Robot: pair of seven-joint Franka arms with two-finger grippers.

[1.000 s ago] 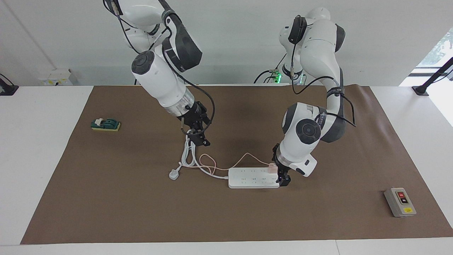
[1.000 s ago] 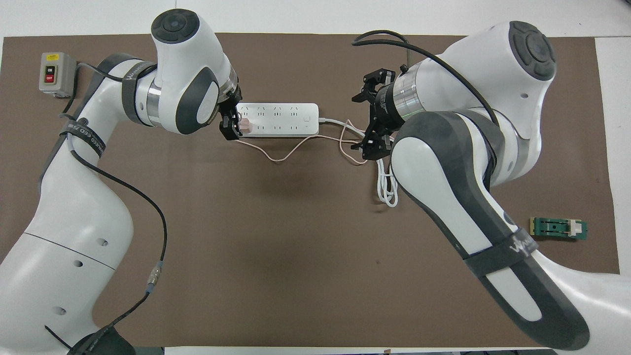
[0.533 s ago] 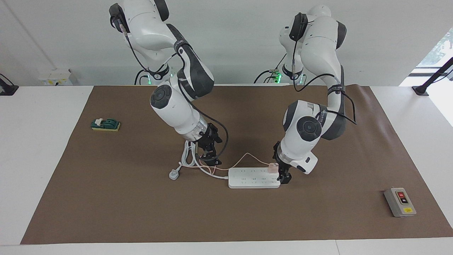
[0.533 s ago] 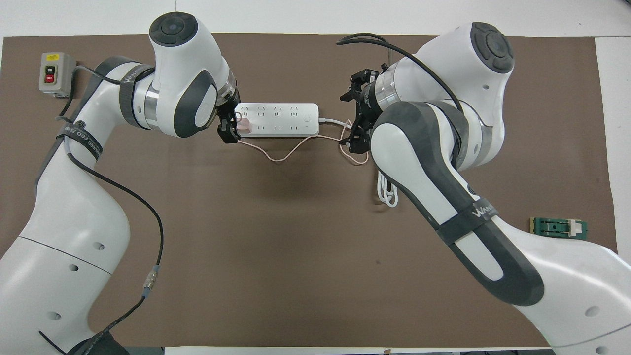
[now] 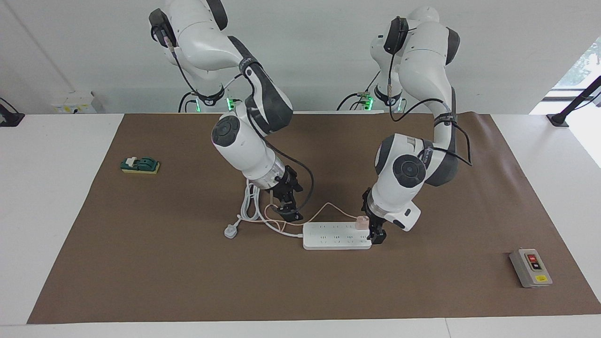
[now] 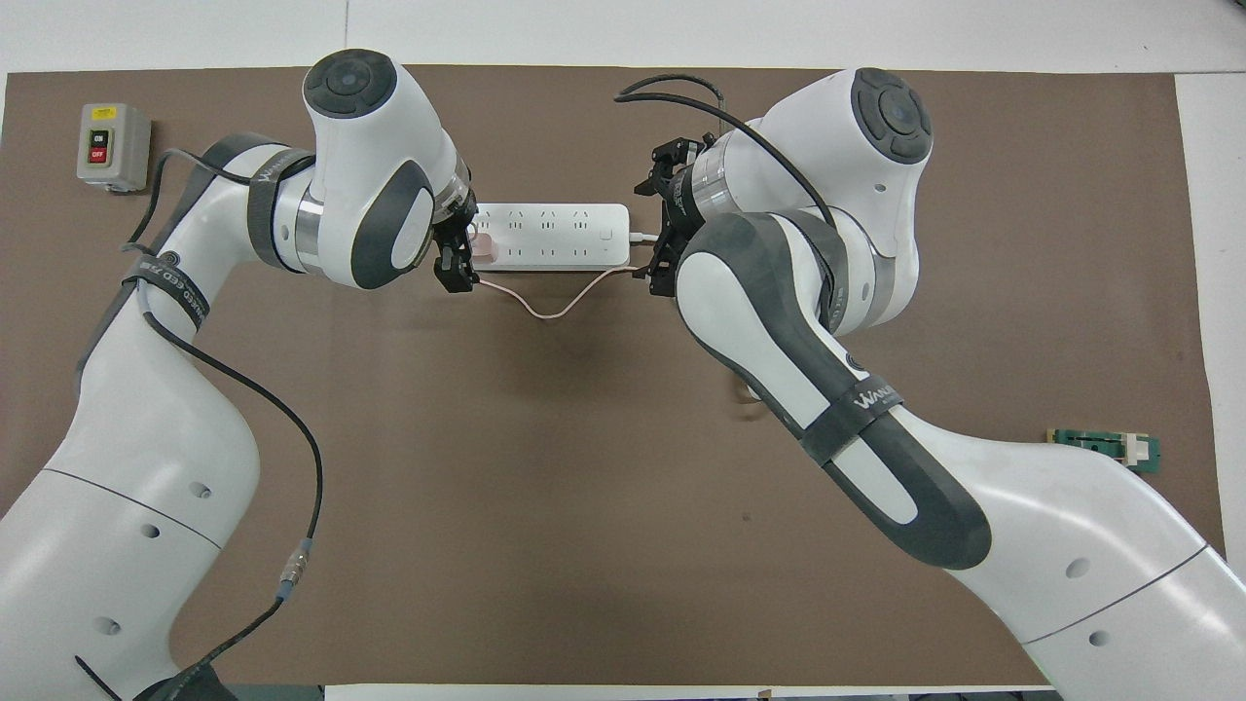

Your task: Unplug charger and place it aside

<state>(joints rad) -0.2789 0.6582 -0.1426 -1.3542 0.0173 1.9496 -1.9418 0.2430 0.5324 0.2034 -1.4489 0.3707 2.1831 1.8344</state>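
Note:
My gripper will trail the thin pink cable (image 6: pixel 598 280) along behind when it carries the charger aside, because the cable lies in a slack loop (image 6: pixel 545 316) from the charger.
The pale pink charger (image 5: pixel 360 222) is plugged into the white power strip (image 5: pixel 335 236) at the end toward the left arm; it also shows in the overhead view (image 6: pixel 485 251). Its thin pink cable (image 5: pixel 329 206) loops over the mat to the strip's other end (image 6: pixel 550 310). My left gripper (image 5: pixel 373 226) is low at the charger's end of the strip (image 6: pixel 458 245), open, with its fingers on either side of that end, right beside the charger. My right gripper (image 5: pixel 287 209) hangs open over the cables at the strip's cord end (image 6: pixel 658 234).
The strip's thick white cord (image 5: pixel 249 206) and plug (image 5: pixel 230 231) lie coiled by the right gripper. A grey box with red and black buttons (image 5: pixel 530 267) sits toward the left arm's end. A green block (image 5: pixel 140 165) sits toward the right arm's end.
My right gripper has come down and moved along the cables toward the strip's cord end. My left gripper has stayed by the charger, shifting only slightly.

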